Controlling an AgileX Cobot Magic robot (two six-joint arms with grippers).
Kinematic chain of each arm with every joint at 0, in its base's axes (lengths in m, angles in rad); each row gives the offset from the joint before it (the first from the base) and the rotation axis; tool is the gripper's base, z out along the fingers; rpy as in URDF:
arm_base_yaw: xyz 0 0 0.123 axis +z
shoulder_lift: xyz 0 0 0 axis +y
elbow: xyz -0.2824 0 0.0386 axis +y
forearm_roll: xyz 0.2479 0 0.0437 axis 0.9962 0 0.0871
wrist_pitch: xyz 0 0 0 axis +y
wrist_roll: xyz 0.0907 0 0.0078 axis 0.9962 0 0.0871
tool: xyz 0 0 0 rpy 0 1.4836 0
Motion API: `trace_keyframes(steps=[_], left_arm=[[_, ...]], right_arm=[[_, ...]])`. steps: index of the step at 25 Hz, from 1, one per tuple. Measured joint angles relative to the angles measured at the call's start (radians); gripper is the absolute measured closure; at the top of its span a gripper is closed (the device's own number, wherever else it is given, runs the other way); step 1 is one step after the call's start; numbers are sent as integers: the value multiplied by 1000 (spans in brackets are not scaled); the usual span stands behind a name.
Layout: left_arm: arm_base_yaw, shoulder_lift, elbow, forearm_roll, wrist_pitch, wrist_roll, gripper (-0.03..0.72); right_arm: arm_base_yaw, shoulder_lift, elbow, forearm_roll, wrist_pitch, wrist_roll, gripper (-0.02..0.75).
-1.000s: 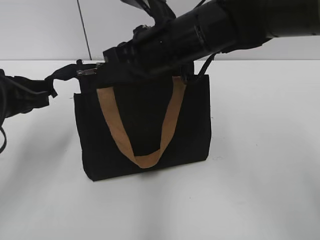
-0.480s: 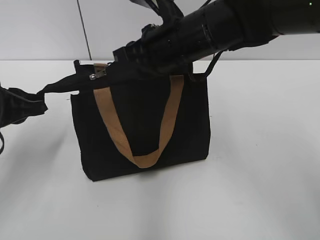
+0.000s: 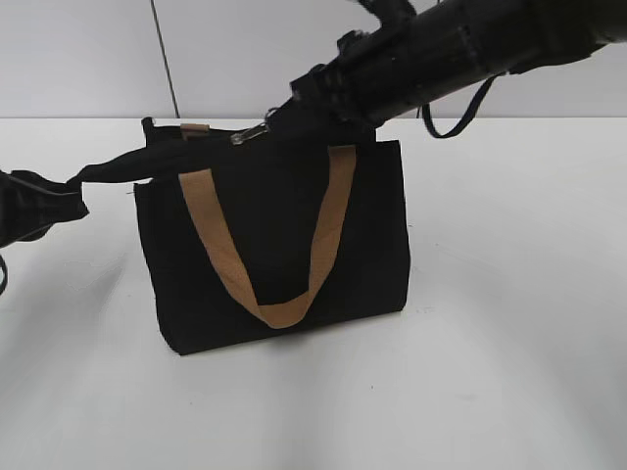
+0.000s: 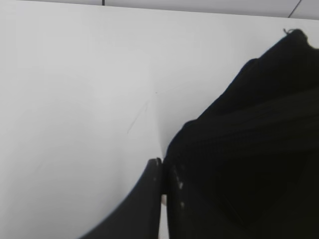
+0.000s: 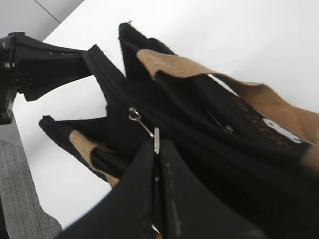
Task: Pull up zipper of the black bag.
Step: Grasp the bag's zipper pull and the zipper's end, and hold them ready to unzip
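Observation:
The robot's left gripper is holding the black fabric tab (image 3: pixel 135 164) tight, and the right gripper keeps pulling the zipper pull tab until it gets to the tan handle's far top (image 3: pixel 341 157).
The black bag (image 3: pixel 284 235) stands upright on the white table, its tan handle (image 3: pixel 279 313) hanging down the front. My left gripper (image 3: pixel 71 196) is shut on a black fabric tab at the bag's top left corner and holds it stretched out to the left; the left wrist view shows its jaws (image 4: pixel 163 172) closed on black cloth (image 4: pixel 249 149). My right gripper (image 3: pixel 284 122) is above the bag's top edge, shut on the silver zipper pull tab (image 3: pixel 250 135). In the right wrist view the jaws (image 5: pixel 157 149) pinch the metal tab (image 5: pixel 155 139) on the zip line.
The white table (image 3: pixel 509 323) spreads around the bag, with a pale wall behind. A dark vertical line (image 3: pixel 164 59) runs down the wall at back left. A grey surface (image 5: pixel 20 199) shows below the table edge in the right wrist view.
My right gripper has moved to the right along the bag's top edge, taking the silver pull tab with it. The left gripper has kept its hold at the left.

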Motion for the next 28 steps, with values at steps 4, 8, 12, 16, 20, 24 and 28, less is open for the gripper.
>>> trace_keyframes(steps=[4, 8, 12, 16, 20, 24, 28], left_arm=[[0, 0, 0, 0, -1, 0, 695], [0, 0, 0, 0, -2, 0, 695], [0, 0, 0, -1, -1, 0, 695], [0, 0, -1, -1, -2, 0, 695], [0, 0, -2, -2, -2, 0, 695], [-16, 0, -2, -8, 9, 0, 674], [-60, -22, -2, -28, 42, -27, 454]], right_arm=[[-85, -28, 0, -16, 69, 2, 738], [-155, -45, 0, -62, 119, 23, 738], [-208, -60, 0, -115, 142, 61, 738], [-213, -60, 1, -131, 157, 72, 738], [-213, -60, 1, -135, 158, 74, 738], [-213, -63, 1, -138, 171, 74, 698], [-214, -91, 1, -145, 195, 76, 435]])
